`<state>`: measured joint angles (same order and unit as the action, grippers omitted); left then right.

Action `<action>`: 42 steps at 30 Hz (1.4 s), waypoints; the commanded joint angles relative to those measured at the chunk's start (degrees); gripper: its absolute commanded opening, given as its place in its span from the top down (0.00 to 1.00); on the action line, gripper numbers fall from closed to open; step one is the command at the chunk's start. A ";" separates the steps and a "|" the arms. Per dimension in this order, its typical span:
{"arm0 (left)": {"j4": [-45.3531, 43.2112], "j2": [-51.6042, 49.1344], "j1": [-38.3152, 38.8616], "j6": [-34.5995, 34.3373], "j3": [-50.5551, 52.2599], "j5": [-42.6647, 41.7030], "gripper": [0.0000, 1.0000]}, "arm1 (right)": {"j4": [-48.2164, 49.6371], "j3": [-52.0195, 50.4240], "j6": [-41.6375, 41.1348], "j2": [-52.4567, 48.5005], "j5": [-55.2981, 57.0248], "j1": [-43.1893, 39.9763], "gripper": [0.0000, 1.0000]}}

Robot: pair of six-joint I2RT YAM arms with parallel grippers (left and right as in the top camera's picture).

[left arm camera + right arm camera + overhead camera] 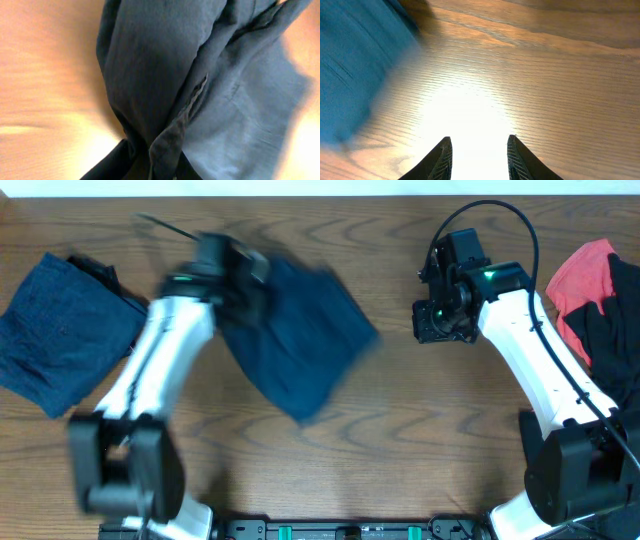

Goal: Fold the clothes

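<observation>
The navy-blue shorts (300,340) hang clear of my open right gripper, so my left gripper should go on carrying them until they are lying over the folded navy garment (68,335).
Dark navy-blue shorts (300,345) hang bunched over the middle of the table, blurred by motion. My left gripper (225,265) is shut on a pinched fold of them at their upper left edge. In the left wrist view the fabric (200,75) fills the middle and right of the frame and gathers into the closed jaws of the left gripper (160,172) at the bottom. To the right of the shorts, my right gripper (435,320) stands open over bare wood. Nothing sits between its fingers in the right wrist view (479,142), where an edge of the shorts (355,60) shows at the left.
Another navy garment (55,330) lies folded at the far left of the table, with a dark piece under its top edge. A red piece (585,275) and a black piece (610,330) are heaped at the far right edge.
</observation>
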<state>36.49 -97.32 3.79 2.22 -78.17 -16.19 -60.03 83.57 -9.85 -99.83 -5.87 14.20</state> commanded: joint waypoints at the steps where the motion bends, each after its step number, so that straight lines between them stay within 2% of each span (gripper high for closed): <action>1: -4.15 6.67 -8.09 -7.34 -2.38 8.44 0.94 | -0.33 0.74 0.04 0.52 1.38 -1.29 0.65; 7: -12.96 7.93 -24.20 -9.07 -2.38 10.51 0.94 | -0.90 0.74 0.04 0.52 1.38 -1.40 0.66; 16: -11.06 -2.25 -40.87 -14.49 -2.10 10.47 0.93 | -1.16 0.74 0.02 0.52 1.36 -1.40 0.65; 20: -10.97 -5.62 -45.46 -16.31 -2.08 10.40 0.84 | -1.73 0.74 0.04 0.52 1.38 -1.40 0.65; 21: -10.84 -6.08 -46.31 -16.28 -2.08 10.45 0.75 | -1.73 0.74 0.04 0.52 1.38 -1.40 0.65; 23: -10.84 -6.36 -47.91 -16.33 -2.03 10.45 0.50 | -1.68 0.74 0.04 0.52 1.38 -1.40 0.65; 24: -10.88 -6.36 -48.65 -16.85 -2.03 10.45 0.14 | -1.70 0.74 0.04 0.52 1.38 -1.40 0.65; 25: -11.13 -6.29 -49.27 -17.97 -2.03 10.45 0.02 | -1.75 0.74 0.02 0.52 1.38 -1.40 0.65; 27: -11.52 -6.05 -50.64 -21.49 -2.05 9.88 0.02 | -1.84 0.74 0.04 0.52 1.38 -1.40 0.65; 34: -14.51 -2.75 -50.71 -21.38 -2.05 0.04 0.02 | -1.99 0.74 0.04 0.50 1.40 -1.44 0.64; 42: -14.05 -0.04 -40.02 -18.01 -2.05 -1.29 0.02 | -1.64 0.74 0.04 0.50 1.38 -1.44 0.64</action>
<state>21.91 -97.97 -40.25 -17.74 -80.12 -15.57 -61.65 83.57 -9.85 -99.83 -5.08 13.47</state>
